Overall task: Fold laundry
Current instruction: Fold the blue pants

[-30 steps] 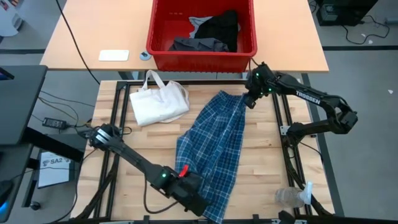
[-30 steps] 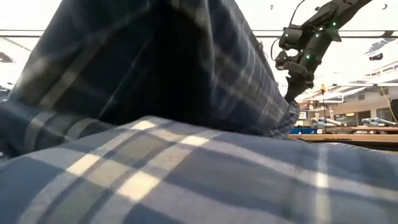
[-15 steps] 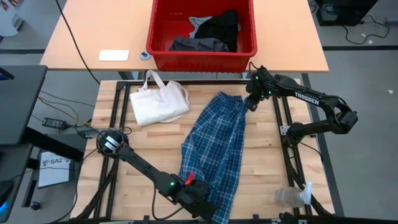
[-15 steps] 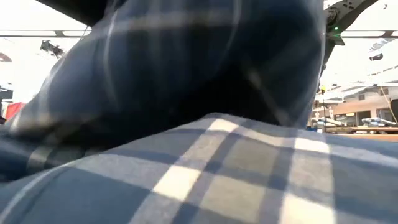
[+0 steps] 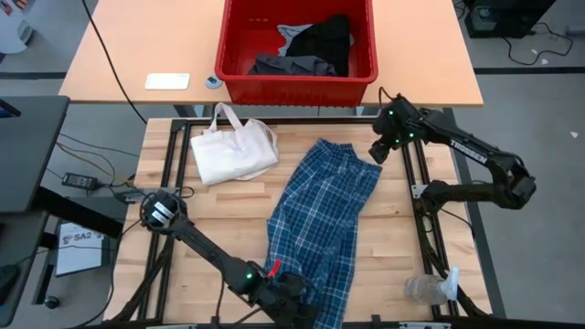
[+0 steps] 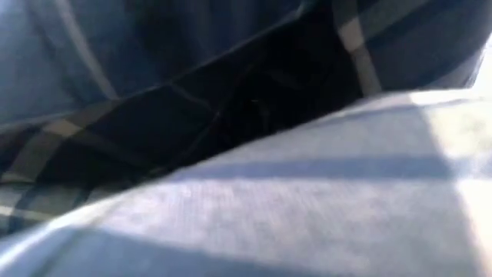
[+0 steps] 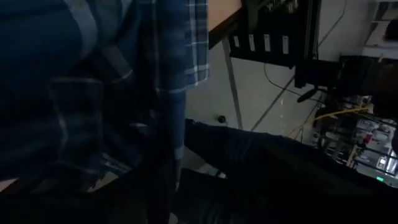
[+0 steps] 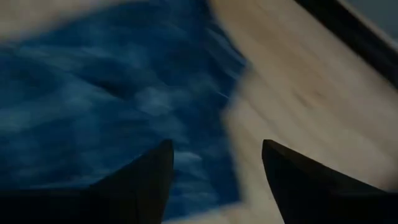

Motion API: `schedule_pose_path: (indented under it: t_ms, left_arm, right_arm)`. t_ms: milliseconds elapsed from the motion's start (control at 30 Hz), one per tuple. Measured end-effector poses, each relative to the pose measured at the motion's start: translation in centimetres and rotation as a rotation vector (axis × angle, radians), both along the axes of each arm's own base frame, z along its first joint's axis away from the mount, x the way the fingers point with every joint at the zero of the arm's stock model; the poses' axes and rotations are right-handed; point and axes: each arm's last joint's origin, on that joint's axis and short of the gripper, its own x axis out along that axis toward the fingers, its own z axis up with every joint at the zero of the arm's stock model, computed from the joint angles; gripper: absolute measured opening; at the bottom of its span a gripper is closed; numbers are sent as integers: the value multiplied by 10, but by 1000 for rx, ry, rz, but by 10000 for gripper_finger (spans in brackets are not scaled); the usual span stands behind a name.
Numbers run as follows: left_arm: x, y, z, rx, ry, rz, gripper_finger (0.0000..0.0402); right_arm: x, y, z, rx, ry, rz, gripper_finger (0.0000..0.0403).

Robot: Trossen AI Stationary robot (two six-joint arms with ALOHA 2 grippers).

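Note:
My left gripper should back away and go along the garment's side (image 5: 278, 219) toward its far end, because the plaid garment's near end (image 5: 329, 311) hangs over the front edge.
The blue-and-white plaid garment (image 5: 324, 219) lies stretched out on the wooden table from its far right part to the front edge. Its near end fills the low view (image 6: 307, 192). My right gripper (image 5: 377, 153) stands open just right of the garment's far end, with only cloth (image 8: 112, 93) and bare wood under its fingers (image 8: 298, 180). My left gripper (image 5: 294, 309) is at the front edge over the garment's near end, and plaid cloth (image 7: 93, 74) hangs close before its camera. More laundry lies in the red bin (image 5: 297, 87): a black piece (image 5: 324, 41), a dark grey one (image 5: 288, 66) and a light grey one (image 5: 292, 35).
A cream tote bag (image 5: 233, 151) lies at the table's far left. A clear plastic bottle (image 5: 430, 290) sits at the near right corner. The red bin stands on a second table beyond the far edge, beside a small white object (image 5: 167, 81). Bare wood shows on both sides of the garment.
My right gripper has come off the garment's far end and gone toward the table's right edge. That end has dropped and spread flat. My left gripper has gone toward the near edge, and the garment's near end has gone with it, so the garment lies straighter and closer to the front.

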Motion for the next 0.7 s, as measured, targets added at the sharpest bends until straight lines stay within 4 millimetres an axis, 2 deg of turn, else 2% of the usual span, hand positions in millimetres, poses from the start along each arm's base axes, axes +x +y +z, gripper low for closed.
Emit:
schedule_pose_path:
  t_ms: [133,233,400,567,700]
  left_arm:
    - [5,5,2,11,-28,-4,232]
    - [9,13,1,26,-11,11,235]
    - [12,25,-3,51,40,96,235]
    - [9,33,2,178,-8,267,235]
    - [-5,39,7,303,11,406,235]
  right_arm:
    - [18,1,0,95,-280,120,251]
    - [34,2,-1,72,-358,189,246]
    - [57,10,9,-35,-468,297,244]
    - [72,13,20,-181,-546,264,245]
    - [79,12,25,-228,-589,177,245]
